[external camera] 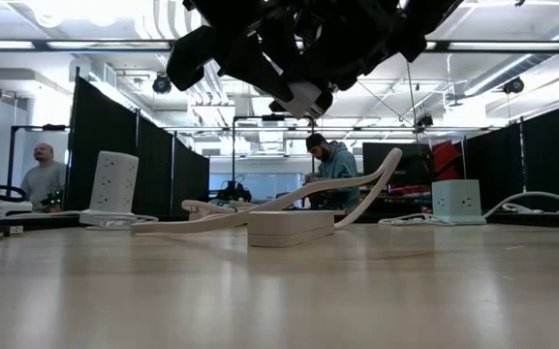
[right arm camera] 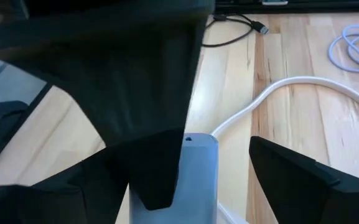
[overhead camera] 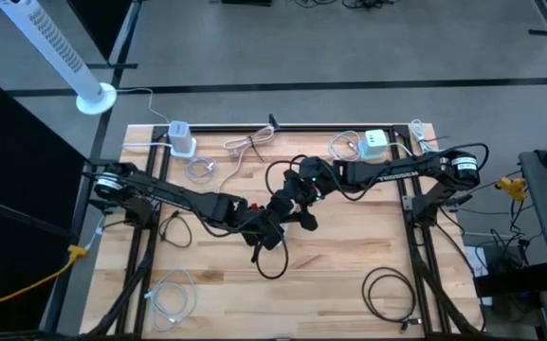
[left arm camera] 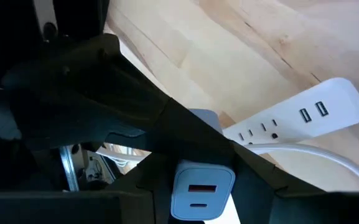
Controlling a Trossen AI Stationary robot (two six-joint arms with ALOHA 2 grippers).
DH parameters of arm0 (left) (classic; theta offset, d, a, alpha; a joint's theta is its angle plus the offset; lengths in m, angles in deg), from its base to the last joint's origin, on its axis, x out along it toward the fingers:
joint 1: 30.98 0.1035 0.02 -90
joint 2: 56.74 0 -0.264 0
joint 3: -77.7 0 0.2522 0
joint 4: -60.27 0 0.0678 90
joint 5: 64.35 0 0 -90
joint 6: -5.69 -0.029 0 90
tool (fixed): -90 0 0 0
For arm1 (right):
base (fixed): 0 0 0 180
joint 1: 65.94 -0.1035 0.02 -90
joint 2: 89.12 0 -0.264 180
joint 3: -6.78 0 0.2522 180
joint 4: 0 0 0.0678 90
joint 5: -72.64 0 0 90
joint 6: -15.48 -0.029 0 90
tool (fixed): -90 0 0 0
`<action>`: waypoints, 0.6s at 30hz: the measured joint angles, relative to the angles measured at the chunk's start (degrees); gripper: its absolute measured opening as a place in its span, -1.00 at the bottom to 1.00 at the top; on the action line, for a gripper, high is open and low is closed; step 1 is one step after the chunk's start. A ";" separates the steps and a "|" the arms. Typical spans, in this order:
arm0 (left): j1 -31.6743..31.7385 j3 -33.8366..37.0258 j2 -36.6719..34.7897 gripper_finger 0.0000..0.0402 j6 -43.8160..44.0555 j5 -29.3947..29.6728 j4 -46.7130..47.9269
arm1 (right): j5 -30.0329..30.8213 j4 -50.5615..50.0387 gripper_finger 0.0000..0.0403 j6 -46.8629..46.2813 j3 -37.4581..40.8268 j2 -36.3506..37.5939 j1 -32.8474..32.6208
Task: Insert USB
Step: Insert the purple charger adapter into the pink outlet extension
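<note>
The charger block's port side [left arm camera: 202,191] faces back between my left gripper's fingers. My right gripper should take the charger block over before the USB is plugged in.
My left gripper [left arm camera: 202,198] is shut on a small white USB charger block [left arm camera: 201,188] whose face shows two ports. In the low view the charger [external camera: 303,98] hangs well above the white power strip [external camera: 290,229], which lies flat on the table with its cord rising to the right. The strip [left arm camera: 303,117] shows outlets and two USB ports. My right gripper [right arm camera: 198,186] is open and has its fingers around the held charger, ready to take it. Both grippers meet at the table's middle [overhead camera: 287,206]. My left gripper pinches the charger block between its two fingers, one on each side wall [left arm camera: 178,186], with the port face turned toward the wrist camera. The charger is lifted clear of the table and of the power strip.
A white tower outlet [overhead camera: 180,138] and a white cube outlet [overhead camera: 375,144] stand at the far edge. White cables [overhead camera: 171,296] and a black cable coil [overhead camera: 389,290] lie near the front. People [external camera: 42,176] are in the room behind the table.
</note>
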 joint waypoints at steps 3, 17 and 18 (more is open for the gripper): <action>0.02 0.00 0.00 -0.41 0.06 0.12 0.00 | 0.32 -0.27 0.45 -1.95 0.00 0.04 0.04; 0.00 0.09 0.07 -0.41 4.93 2.51 0.83 | 1.26 -1.87 -0.05 -1.36 -0.13 0.20 0.04; -0.01 0.09 0.06 -0.41 5.44 2.45 0.85 | 1.22 -1.88 -0.05 -1.02 -0.13 0.20 0.04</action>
